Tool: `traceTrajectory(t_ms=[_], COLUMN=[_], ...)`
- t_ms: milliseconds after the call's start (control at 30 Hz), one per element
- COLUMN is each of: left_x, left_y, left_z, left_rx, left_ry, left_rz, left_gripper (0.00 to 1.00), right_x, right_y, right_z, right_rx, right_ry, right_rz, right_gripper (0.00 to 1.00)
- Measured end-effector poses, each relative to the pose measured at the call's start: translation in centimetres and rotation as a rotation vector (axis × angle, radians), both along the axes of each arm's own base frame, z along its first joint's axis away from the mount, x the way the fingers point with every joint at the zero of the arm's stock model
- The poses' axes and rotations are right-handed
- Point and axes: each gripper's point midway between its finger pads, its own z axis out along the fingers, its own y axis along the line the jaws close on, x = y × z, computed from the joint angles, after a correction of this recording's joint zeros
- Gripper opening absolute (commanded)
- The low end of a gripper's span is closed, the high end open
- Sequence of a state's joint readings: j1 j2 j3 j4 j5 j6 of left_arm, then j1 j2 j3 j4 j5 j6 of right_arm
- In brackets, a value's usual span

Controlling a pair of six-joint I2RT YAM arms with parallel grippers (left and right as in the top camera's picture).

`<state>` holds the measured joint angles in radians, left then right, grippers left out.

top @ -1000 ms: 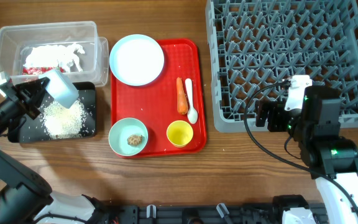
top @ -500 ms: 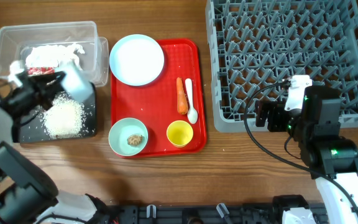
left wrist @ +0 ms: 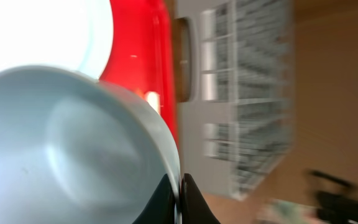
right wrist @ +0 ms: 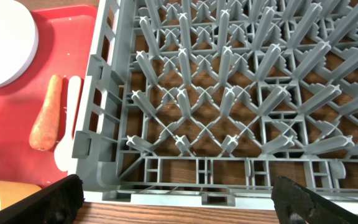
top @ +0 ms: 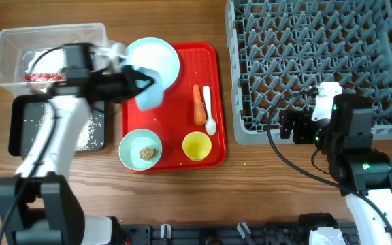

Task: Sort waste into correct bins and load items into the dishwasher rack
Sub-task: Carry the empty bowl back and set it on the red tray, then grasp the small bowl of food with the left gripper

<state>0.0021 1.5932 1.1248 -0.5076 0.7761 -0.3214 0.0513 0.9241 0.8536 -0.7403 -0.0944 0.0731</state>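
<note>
The red tray is open beside the carrot piece, so the robot's left gripper should go on bringing the empty light blue bowl (top: 150, 95) down there until the bowl rests flat before it lets go of it.
My left gripper (top: 139, 86) is shut on the rim of the light blue bowl (top: 150, 90) and holds it tilted above the red tray, just in front of the pale round plate (top: 156, 54). In the left wrist view the fingers (left wrist: 180, 199) pinch the bowl's edge (left wrist: 61, 143). The bowl looks empty inside. White rice (top: 82, 131) lies in the black tray (top: 19, 122). The red-and-white wrapper (top: 41, 67) lies in the clear tub (top: 46, 34). My right gripper (top: 286, 126) is open and empty at the front edge of the grey rack (top: 318, 61), (right wrist: 229, 93).
On the red serving tray (top: 182, 160) are a pale green bowl (top: 131, 146) holding a brownish lump (top: 146, 153), a yellow cup (top: 197, 145), a carrot piece (top: 198, 103) and a white spoon (top: 208, 109). The right wrist view shows the carrot (right wrist: 46, 115) and spoon (right wrist: 70, 124).
My left arm has swung right from above the black tray to above the red tray, carrying the blue bowl. The right arm has not moved.
</note>
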Motion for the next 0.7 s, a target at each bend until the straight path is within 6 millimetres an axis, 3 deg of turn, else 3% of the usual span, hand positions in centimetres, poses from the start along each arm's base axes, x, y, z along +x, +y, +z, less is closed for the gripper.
traceTrajectory(t_ms=[200, 467, 700], left_x=[0.2, -0.4, -0.5], left_y=[-4.0, -5.3, -4.9], left_z=[-3.2, -7.6, -8.7], left_rx=[0.279, 0.442, 0.477], left_ry=[-0.050, 0.001, 0.027], left_rz=[-0.024, -0.045, -0.036], left_gripper=[0.04, 0.04, 0.25], right_x=[0.0, 0.0, 0.0], right_y=[0.0, 0.0, 0.0], right_z=[0.0, 0.0, 0.0], right_rx=[0.000, 0.000, 0.000], right_ry=[0.000, 0.000, 0.000], right_rz=[0.000, 0.000, 0.000], right_gripper=[1.00, 1.00, 1.00])
